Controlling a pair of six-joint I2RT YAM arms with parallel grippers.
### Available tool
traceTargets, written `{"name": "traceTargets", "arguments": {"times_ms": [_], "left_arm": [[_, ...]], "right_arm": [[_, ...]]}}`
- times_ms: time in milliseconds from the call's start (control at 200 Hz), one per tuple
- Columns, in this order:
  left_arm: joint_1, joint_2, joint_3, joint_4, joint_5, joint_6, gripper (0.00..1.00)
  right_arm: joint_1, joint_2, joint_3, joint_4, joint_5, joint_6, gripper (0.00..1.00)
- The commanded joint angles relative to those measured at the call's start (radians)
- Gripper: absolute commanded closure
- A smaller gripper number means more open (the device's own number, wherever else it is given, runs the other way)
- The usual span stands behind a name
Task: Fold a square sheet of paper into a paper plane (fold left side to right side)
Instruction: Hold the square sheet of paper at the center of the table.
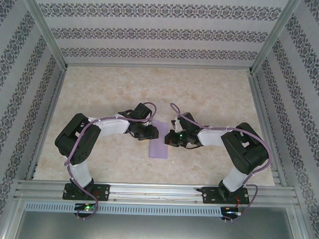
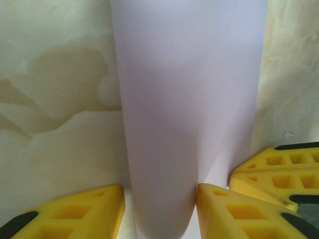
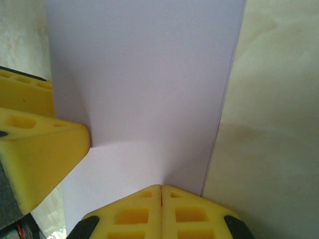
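Observation:
The rounded fold (image 2: 165, 214) is sticking up while my right gripper presses close to the sheet's other edge, so next my left gripper closes and pushes down along the folded edge (image 1: 150, 145).
The square sheet of paper (image 1: 159, 149) is lavender and lies folded over into a narrow strip on the table between both arms. In the left wrist view the sheet (image 2: 189, 99) curls into a rounded fold. My left gripper (image 2: 160, 199) stands open astride that fold. The fold touches the right fingertip (image 2: 234, 209), and a small gap shows at the other finger. My right gripper (image 3: 161, 190) is shut, its yellow fingertips resting on the sheet (image 3: 149, 74) near its right edge. No paper shows in the seam between them. From above, the left gripper (image 1: 151, 133) and right gripper (image 1: 172, 137) face each other across the strip.
The marble-patterned table (image 1: 108, 86) spreads around the sheet. Patterned walls and aluminium rails (image 1: 146, 190) box it in. The right gripper's yellow fingers (image 2: 281, 169) sit close at the right of the left wrist view. The left gripper's finger (image 3: 35, 149) crowds the left of the right wrist view.

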State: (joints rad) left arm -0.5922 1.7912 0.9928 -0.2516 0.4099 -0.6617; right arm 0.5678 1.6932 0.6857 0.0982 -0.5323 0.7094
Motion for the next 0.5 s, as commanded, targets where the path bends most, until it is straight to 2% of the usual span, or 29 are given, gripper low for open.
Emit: {"name": "traceTargets", "arguments": {"times_ms": [0, 335, 500], "left_arm": [[-0.009, -0.009, -0.054, 0.026, -0.092, 0.005, 0.52], [0.02, -0.303, -0.096, 0.015, -0.153, 0.057, 0.45], [0.021, -0.356, -0.129, 0.082, -0.048, 0.086, 0.55]], "right_arm": [[0.015, 0.053, -0.006, -0.081, 0.066, -0.024, 1.0], [0.022, 0.085, -0.006, -0.113, 0.106, -0.037, 1.0], [0.022, 0.085, -0.006, -0.117, 0.114, -0.04, 1.0]]}}
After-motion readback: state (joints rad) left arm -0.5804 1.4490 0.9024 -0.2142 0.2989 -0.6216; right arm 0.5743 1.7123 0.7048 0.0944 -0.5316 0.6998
